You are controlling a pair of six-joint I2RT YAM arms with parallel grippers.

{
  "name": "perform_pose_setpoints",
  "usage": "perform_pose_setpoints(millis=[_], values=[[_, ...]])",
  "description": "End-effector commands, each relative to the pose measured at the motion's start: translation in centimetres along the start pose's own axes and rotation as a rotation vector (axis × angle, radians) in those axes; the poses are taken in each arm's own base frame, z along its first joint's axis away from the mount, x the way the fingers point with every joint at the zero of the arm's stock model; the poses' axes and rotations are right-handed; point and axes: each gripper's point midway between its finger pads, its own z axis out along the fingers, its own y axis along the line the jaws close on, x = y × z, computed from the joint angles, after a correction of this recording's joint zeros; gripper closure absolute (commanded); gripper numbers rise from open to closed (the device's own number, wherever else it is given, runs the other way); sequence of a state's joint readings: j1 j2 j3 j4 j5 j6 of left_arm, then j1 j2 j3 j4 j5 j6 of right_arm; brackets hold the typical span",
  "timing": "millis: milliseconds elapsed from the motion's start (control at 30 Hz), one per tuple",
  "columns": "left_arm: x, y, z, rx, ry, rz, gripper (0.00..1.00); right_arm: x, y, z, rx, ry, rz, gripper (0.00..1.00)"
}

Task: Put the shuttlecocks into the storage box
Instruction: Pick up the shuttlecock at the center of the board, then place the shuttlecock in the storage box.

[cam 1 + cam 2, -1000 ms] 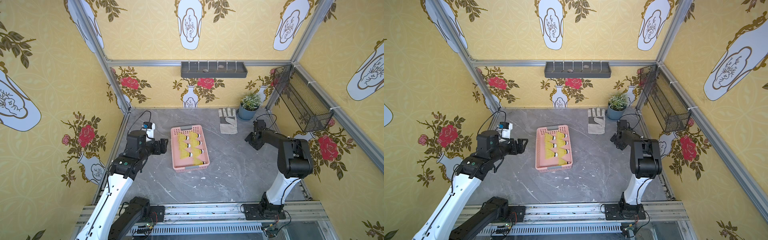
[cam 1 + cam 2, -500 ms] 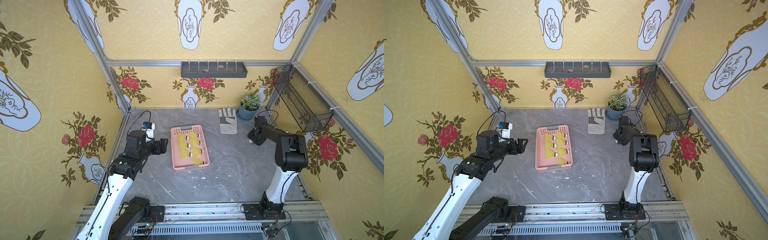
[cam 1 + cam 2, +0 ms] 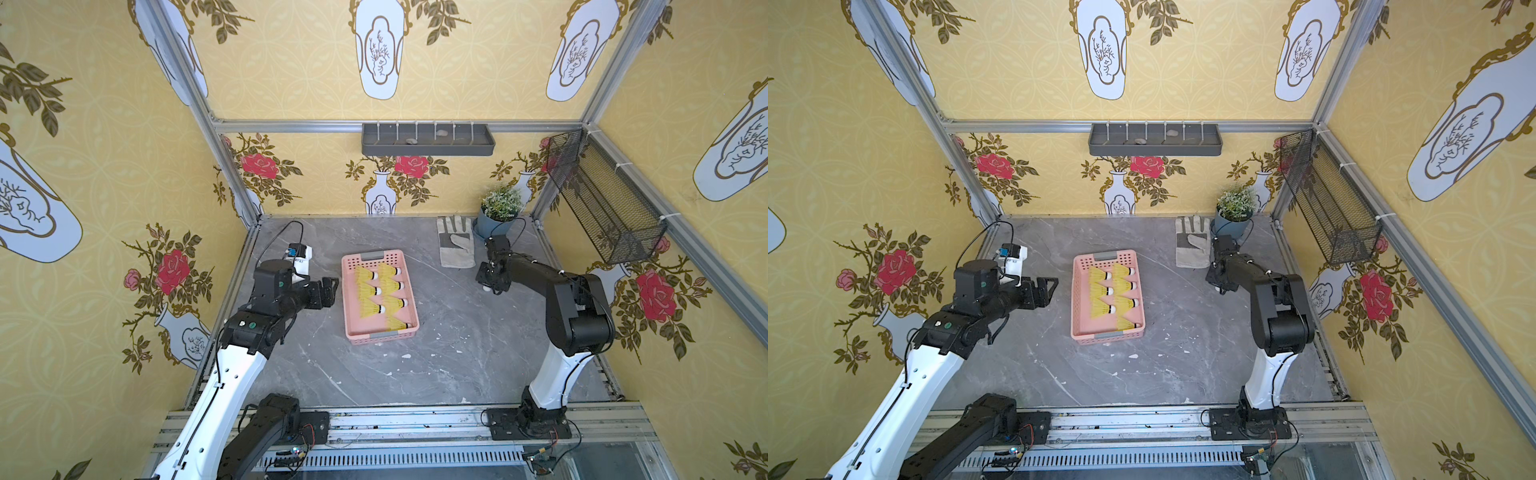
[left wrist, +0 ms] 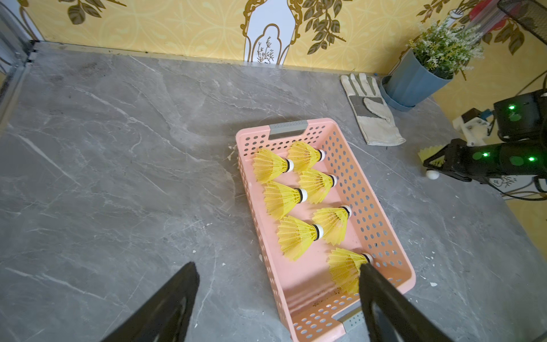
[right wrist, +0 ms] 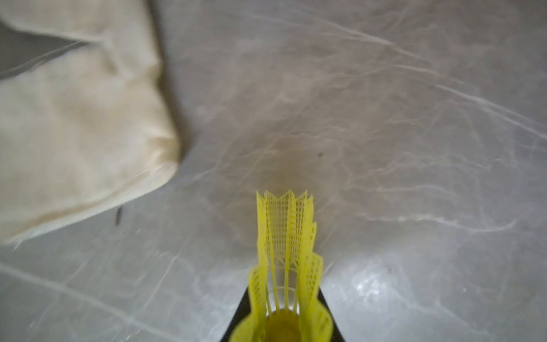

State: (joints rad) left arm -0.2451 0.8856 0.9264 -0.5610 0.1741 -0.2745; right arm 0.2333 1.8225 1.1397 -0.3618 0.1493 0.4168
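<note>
The free spot in the storage box [image 3: 364,325] is on my left gripper's side, so my left gripper should grab the shuttlecock [image 5: 286,228] by its skirt from my right gripper.
The pink storage box [image 3: 345,299] [image 3: 1076,299] lies mid-table with several yellow shuttlecocks [image 3: 368,291] [image 4: 281,198] lying inside it. My right gripper [image 3: 489,284] [image 5: 285,299] is to the right of the box, just below the glove. It is shut on one more shuttlecock [image 5: 285,251], its yellow skirt sticking out from between the fingers. That shuttlecock's white tip [image 4: 432,174] pokes out beneath the jaws. My left gripper [image 3: 328,291] [image 4: 278,266] hovers open at the box's left side, with nothing between its fingers.
A work glove [image 3: 455,247] and a potted plant [image 3: 498,212] sit at the back right. A grey divided tray [image 3: 428,141] hangs on the back wall. A black wire basket [image 3: 602,208] hangs on the right wall.
My right gripper has closed on the shuttlecock and shifted slightly left toward the box. The left arm has not moved.
</note>
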Motion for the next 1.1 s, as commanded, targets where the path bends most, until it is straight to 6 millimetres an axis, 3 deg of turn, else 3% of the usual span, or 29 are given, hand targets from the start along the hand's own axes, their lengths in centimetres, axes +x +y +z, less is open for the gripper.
perform_pose_setpoints(millis=[0,233,500,800,1067], values=[[0.3,-1.6,0.5,0.101,0.019,-0.002,0.13,0.3,2.9,-2.0,-0.093,-0.043,-0.16,0.84],[0.4,-5.5,1.7,0.345,0.078,-0.065,0.15,2.4,10.0,-8.9,-0.438,-0.082,-0.348,0.8],[-0.4,-9.5,2.9,0.568,0.142,-0.079,0.22,6.0,16.1,-15.9,-0.681,-0.065,-0.568,0.79],[-0.4,-13.7,3.2,0.681,0.171,0.096,0.31,9.7,20.2,-22.9,-0.915,-0.033,-0.766,0.77],[-0.1,-16.4,3.2,0.735,0.172,0.221,0.43,11.5,21.8,-26.1,-1.03,-0.002,-0.851,0.77]])
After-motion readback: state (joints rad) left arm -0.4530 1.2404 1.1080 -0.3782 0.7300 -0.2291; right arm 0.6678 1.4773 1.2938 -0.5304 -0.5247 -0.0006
